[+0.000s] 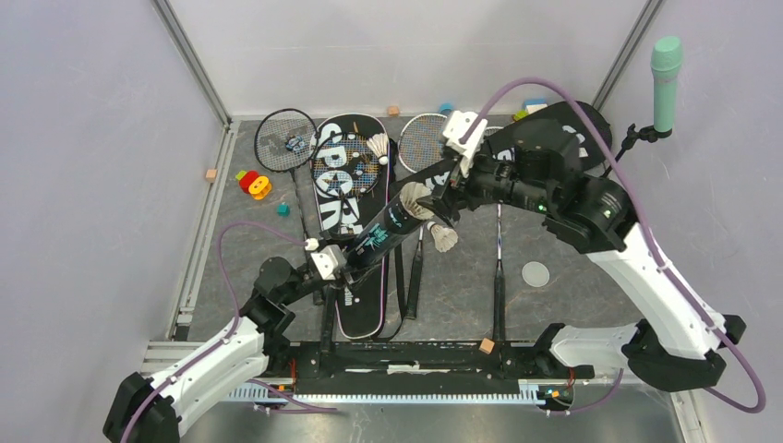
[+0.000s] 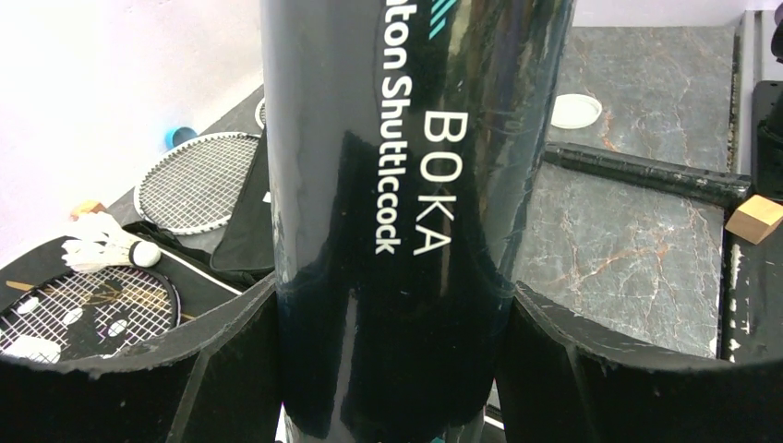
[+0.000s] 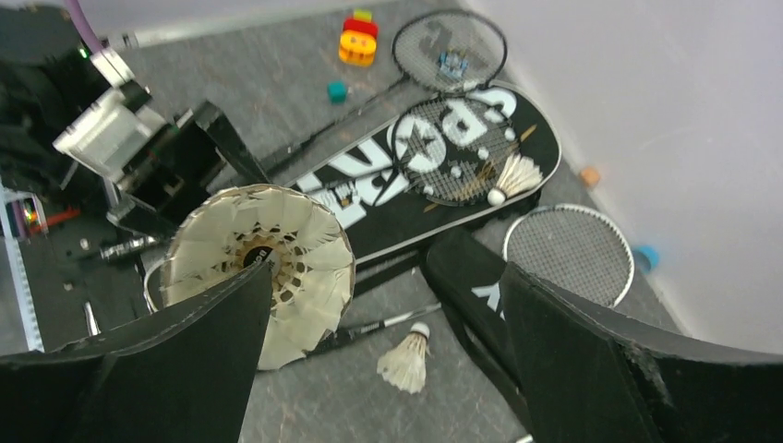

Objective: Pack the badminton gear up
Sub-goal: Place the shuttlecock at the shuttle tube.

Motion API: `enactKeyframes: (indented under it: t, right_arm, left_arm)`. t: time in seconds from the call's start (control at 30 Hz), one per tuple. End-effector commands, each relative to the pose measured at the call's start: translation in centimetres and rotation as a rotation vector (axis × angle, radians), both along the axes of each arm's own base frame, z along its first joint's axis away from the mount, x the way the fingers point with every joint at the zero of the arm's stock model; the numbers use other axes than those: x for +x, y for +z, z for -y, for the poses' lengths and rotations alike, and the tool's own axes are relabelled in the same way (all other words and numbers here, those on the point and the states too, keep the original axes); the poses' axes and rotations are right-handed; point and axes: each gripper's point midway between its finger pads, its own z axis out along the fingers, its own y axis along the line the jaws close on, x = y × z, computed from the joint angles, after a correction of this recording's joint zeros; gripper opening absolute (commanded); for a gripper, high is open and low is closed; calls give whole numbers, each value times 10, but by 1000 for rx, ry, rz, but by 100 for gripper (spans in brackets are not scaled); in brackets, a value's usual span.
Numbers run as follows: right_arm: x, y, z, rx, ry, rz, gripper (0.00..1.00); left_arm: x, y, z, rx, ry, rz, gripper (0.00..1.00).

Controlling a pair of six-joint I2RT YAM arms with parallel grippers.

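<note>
My left gripper should tilt the tube upright before my right gripper picks up the loose shuttlecock, because the tube's opening (image 1: 415,200) slants out next to the loose shuttlecock (image 1: 443,238).
My left gripper (image 1: 337,263) (image 2: 392,305) is shut on the long black tube (image 1: 383,231) (image 2: 406,185), held slanting up to the right. A feather shuttlecock (image 1: 415,198) (image 3: 277,249) sits in the tube's open mouth. My right gripper (image 1: 445,198) (image 3: 388,277) is open beside that mouth, one finger (image 3: 185,360) overlapping the feathers. A loose shuttlecock (image 1: 444,239) (image 3: 404,360) lies on the table below it. Another shuttlecock (image 1: 377,146) (image 3: 512,175) and a racket (image 1: 346,166) lie on the "SPORT" bag (image 1: 355,305). Three more rackets (image 1: 284,138) (image 1: 423,143) lie nearby. The second bag (image 1: 563,115) is mostly under the right arm.
A mint-green microphone (image 1: 667,69) stands at the far right. Coloured toy blocks (image 1: 254,183) lie at the left and along the back wall. A white round lid (image 1: 536,273) lies right of centre. A wooden block (image 1: 487,346) rests on the front rail.
</note>
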Motion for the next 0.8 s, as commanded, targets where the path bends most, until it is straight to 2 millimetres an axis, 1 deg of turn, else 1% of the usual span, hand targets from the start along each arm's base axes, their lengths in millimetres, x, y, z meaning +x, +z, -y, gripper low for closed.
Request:
enactKeyframes:
  t: [0.0,0.13,0.33,0.4,0.47,0.5,0.57,0.63,0.67,0.77]
  right_arm:
    - [7,-22,-2,-105,13,-11,98]
    - [21,-46,-12,-166,2,-48,98]
    - [44,-89,-28,-258,-31,-131,98]
    - [46,-97,-34,-273,-20,-149,98]
    - [43,-103,-39,-275,13,-165,98]
    - [39,-101,-42,-267,39,-167,98]
    - [32,-89,-44,-239,81,-147,98]
    - [27,-65,-42,-197,94,-100,98]
    - [26,-49,-39,-173,90,-68,98]
    - [22,-3,-23,-101,52,35,98]
  left_arm:
    - [-2,39,5,-34,-38,131,22]
    - [-4,39,6,-32,-49,135,22]
    - [-9,40,7,-35,-69,146,21]
    - [-10,41,7,-37,-74,150,21]
    - [-11,42,6,-39,-74,152,21]
    - [-11,42,6,-42,-73,153,21]
    - [-11,43,5,-48,-69,153,21]
    - [-11,43,5,-52,-65,154,21]
    - [-10,43,5,-52,-60,153,21]
    - [-8,44,4,-52,-52,154,20]
